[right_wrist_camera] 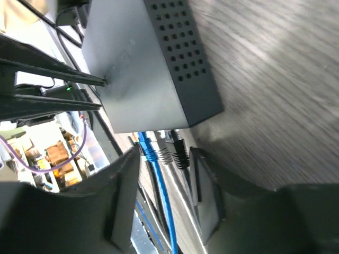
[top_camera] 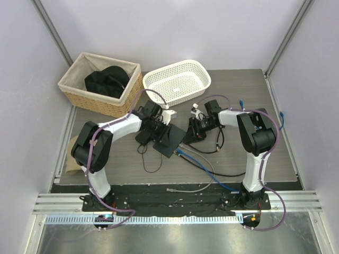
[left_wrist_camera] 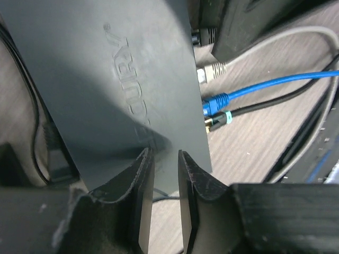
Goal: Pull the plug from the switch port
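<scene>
Next, I move my right gripper's fingers over and close them on the end black plug (right_wrist_camera: 179, 152) alone before I pull, because the fingers are still open around it and don't grip it yet.
The switch (top_camera: 170, 139) is a flat matte-black box lying mid-table. In the left wrist view the switch (left_wrist_camera: 116, 79) fills the frame, with a grey plug (left_wrist_camera: 211, 72), a blue plug (left_wrist_camera: 214, 103) and a black plug (left_wrist_camera: 216, 121) in its right edge. My left gripper (left_wrist_camera: 165, 166) hovers over the switch's near corner, jaws slightly apart, nothing between them. In the right wrist view my right gripper (right_wrist_camera: 164, 159) is open at the switch's (right_wrist_camera: 137, 69) socket edge. The black plug (right_wrist_camera: 146, 150) lies between its fingers, with the grey plug (right_wrist_camera: 164, 153) and blue plug (right_wrist_camera: 178, 150) beyond them (right_wrist_camera: 204, 182).
A wicker basket (top_camera: 79, 92) holding black cloth stands back left, and a white plastic basket (top_camera: 177, 79) is beside it. A small black adapter (top_camera: 143, 138) with a thin cord lies left of the switch. Blue and grey cables (top_camera: 204, 166) trail toward the front edge.
</scene>
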{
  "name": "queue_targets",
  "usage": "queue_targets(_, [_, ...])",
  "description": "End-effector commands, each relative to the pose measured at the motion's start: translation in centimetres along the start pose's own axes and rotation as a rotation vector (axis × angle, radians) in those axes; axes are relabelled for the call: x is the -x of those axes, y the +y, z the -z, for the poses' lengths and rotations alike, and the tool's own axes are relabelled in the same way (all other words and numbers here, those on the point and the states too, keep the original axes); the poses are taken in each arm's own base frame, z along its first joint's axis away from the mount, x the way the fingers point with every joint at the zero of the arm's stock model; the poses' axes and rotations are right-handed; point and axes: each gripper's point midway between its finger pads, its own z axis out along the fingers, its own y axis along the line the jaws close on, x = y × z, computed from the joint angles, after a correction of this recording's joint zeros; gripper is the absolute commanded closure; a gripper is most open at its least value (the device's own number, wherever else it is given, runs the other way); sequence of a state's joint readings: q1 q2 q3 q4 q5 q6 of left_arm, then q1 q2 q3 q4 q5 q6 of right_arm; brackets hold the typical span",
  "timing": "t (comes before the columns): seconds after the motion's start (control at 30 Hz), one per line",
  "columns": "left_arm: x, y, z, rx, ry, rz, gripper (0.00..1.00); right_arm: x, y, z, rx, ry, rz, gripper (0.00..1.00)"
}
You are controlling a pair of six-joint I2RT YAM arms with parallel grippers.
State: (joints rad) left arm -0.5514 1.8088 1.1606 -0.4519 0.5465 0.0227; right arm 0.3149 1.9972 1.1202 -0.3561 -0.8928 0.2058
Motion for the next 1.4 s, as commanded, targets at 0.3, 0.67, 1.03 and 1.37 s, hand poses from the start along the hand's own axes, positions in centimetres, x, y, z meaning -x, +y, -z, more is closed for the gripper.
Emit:
queue_targets(0.3, [-1.0,0.4,-1.0,-0.012,0.031,0.089,0.72,-0.9,-5.3,-2.5,-0.141,-0.041,-0.01,0.47])
queue_targets(0.67, [-1.8,1.0,-1.8,0.0,0.062,0.101,0.74,-1.0,-9.0,-2.7,-0.293,-0.123,-0.029,0.53])
queue_targets(1.03, [-2.2,1.0,-2.0,0.011,0.068,0.084,0.75,-1.7,-11.2,-3.5,-0.397,-0.037,-0.104,0.63])
queue_targets(1.37, [-2.3,1.2,-2.4,0.019,0.077,0.086,0.75,-2.3,-12.3,-3.8,-0.461,-0.002,-0.115,0.77])
